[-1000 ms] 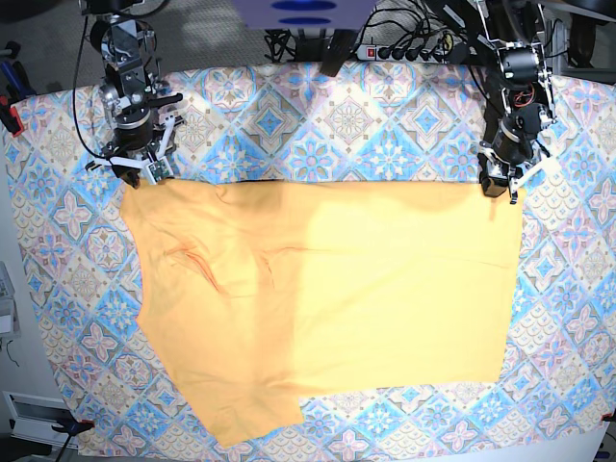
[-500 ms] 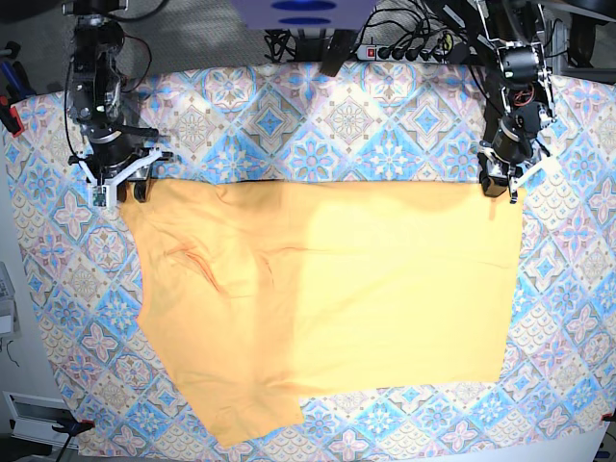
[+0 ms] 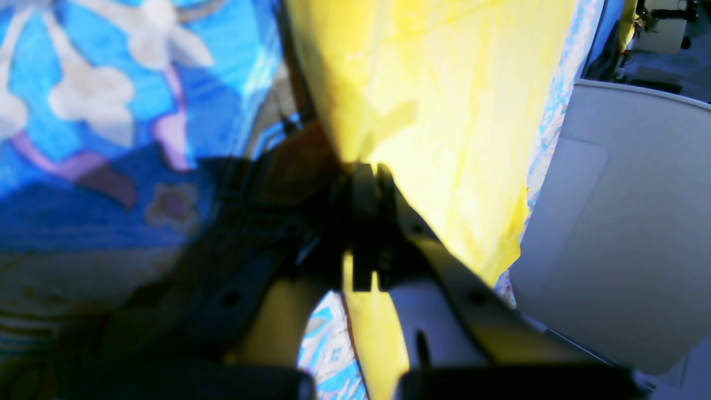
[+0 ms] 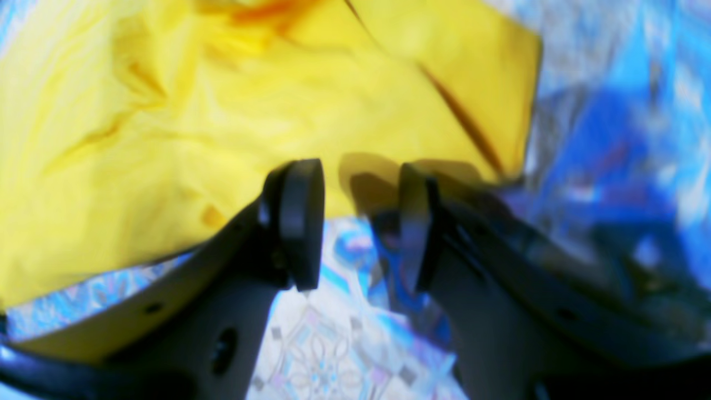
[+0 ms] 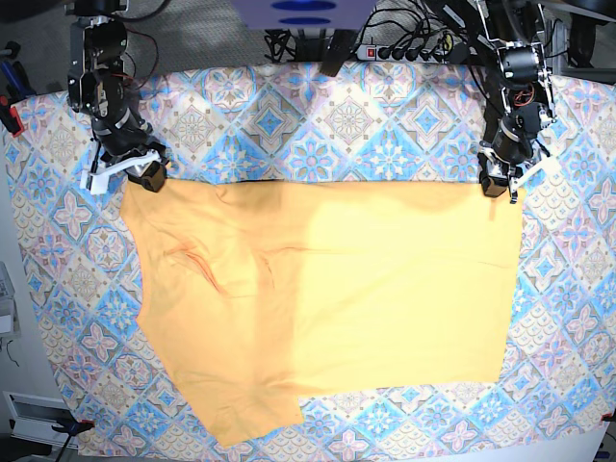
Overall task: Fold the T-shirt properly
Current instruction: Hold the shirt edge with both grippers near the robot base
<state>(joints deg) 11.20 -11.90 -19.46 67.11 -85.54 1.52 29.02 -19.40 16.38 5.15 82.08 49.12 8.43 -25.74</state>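
Observation:
The T-shirt's edge inward (image 5: 167,184) of the T-shirt's corner is under my open right gripper, so next my right gripper moves over to the corner and pinches it (image 5: 129,190) before it pulls.
The yellow-orange T-shirt (image 5: 327,298) lies spread flat on the tablecloth (image 5: 385,144), with a sleeve pointing to the near left. No print shows. My left gripper (image 5: 494,188) is at the shirt's far right corner. In the left wrist view it (image 3: 365,178) is shut on the yellow fabric (image 3: 444,83). My right gripper (image 5: 146,178) is at the shirt's far left corner. In the right wrist view it (image 4: 360,222) is open and empty, just short of the shirt's edge (image 4: 222,111).
A power strip and cables (image 5: 404,48) lie along the table's back edge. A red clamp (image 5: 10,115) holds the cloth at the left edge. A pale floor or wall (image 3: 611,222) shows beyond the table's edge.
My right gripper swung out to the left from the far left corner, then came back beside the corner, turned and open. The left gripper and the shirt have not moved.

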